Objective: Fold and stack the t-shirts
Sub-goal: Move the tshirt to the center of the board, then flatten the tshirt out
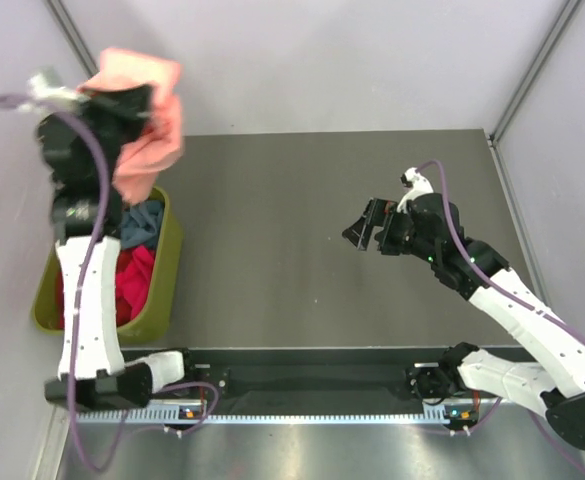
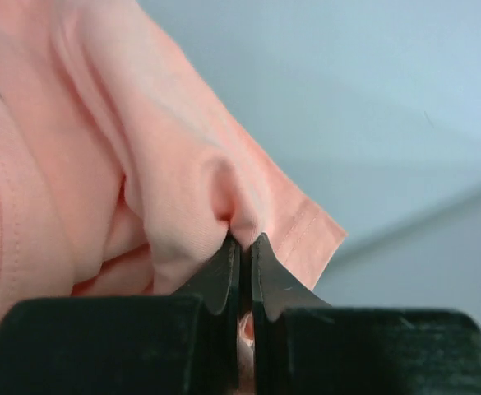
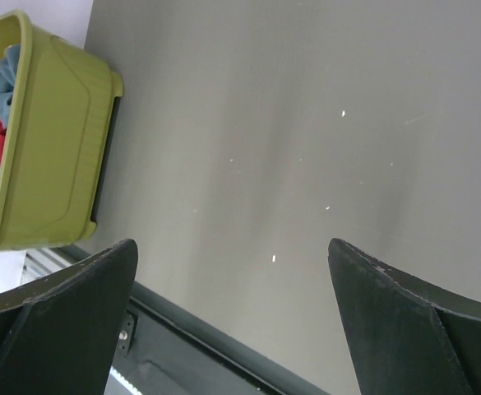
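Next, my right gripper stretches the t-shirt's loose end once I lay the t-shirt across the table first, because the pink t-shirt hangs bunched from my left gripper.
My left gripper is raised high at the back left, above the bin, and is shut on a fold of the large salmon-pink t-shirt. The shirt hangs bunched from it. In the left wrist view the fingertips pinch the pink cloth near a hemmed edge. More t-shirts lie in the bin below: a teal-blue one and red and magenta ones. My right gripper hovers over the middle right of the table, open and holding nothing.
The olive-green plastic bin stands at the table's left edge and also shows in the right wrist view. The dark grey table stretches between the arms. Grey walls close in the back and sides.
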`<action>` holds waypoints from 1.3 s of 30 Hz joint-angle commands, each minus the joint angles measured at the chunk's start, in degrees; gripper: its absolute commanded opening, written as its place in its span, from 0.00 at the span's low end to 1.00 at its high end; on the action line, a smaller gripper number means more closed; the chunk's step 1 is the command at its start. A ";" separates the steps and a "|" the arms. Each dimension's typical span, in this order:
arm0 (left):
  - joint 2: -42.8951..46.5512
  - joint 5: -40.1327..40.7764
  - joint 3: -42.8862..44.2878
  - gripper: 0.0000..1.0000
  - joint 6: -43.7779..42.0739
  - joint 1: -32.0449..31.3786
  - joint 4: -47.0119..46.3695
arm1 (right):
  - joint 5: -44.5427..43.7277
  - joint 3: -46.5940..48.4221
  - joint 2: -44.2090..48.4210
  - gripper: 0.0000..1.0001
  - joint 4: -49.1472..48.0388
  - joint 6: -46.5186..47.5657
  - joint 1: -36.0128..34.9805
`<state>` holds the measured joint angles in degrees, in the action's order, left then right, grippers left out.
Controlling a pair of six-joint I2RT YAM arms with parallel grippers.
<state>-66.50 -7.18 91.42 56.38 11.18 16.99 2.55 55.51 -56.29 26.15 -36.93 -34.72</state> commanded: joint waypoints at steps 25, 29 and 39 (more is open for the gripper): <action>-27.62 -12.76 -22.78 0.57 -30.19 -38.78 -0.46 | -19.98 -10.15 1.02 0.95 2.68 -2.80 11.49; -32.63 -16.98 -23.12 0.57 -27.21 -39.21 -6.35 | -15.82 -12.96 -1.36 0.86 -0.83 -2.01 23.89; -41.60 -19.01 -24.44 0.57 -24.39 -42.64 -13.92 | -7.13 -11.39 -16.63 0.65 -10.50 -1.48 48.67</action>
<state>-107.02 -24.58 67.20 31.05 -30.33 8.56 -9.43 41.30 -68.99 21.41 -39.03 9.13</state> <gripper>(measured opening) 0.571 0.668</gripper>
